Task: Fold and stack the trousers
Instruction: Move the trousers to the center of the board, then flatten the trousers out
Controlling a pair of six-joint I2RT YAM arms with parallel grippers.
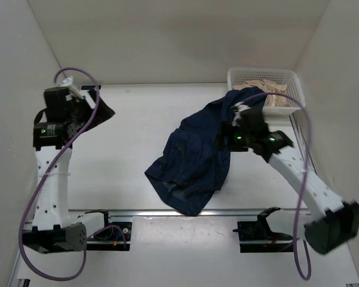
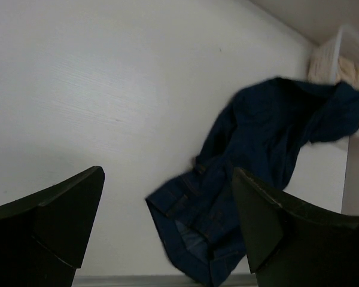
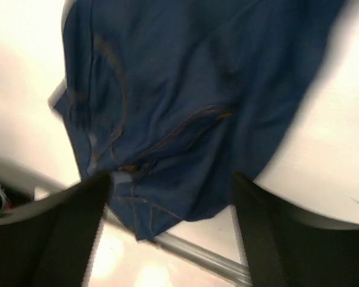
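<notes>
The trousers are crumpled, with one end at the basket's near corner, so my left gripper needs to help my right gripper lift the trousers clear and spread them out.
The trousers are dark navy denim and lie crumpled in a heap on the white table, from the basket's near corner down to the front rail. They also show in the left wrist view and, blurred, in the right wrist view. My right gripper hovers over the heap's upper right part. In its wrist view it is open with the cloth below the fingers, not between them. My left gripper is at the far left, well away from the trousers, open and empty.
A white basket holding beige cloth stands at the back right, with the trousers' upper end at its near corner. A metal rail runs along the table's front edge under the trousers' lower end. White walls enclose the table.
</notes>
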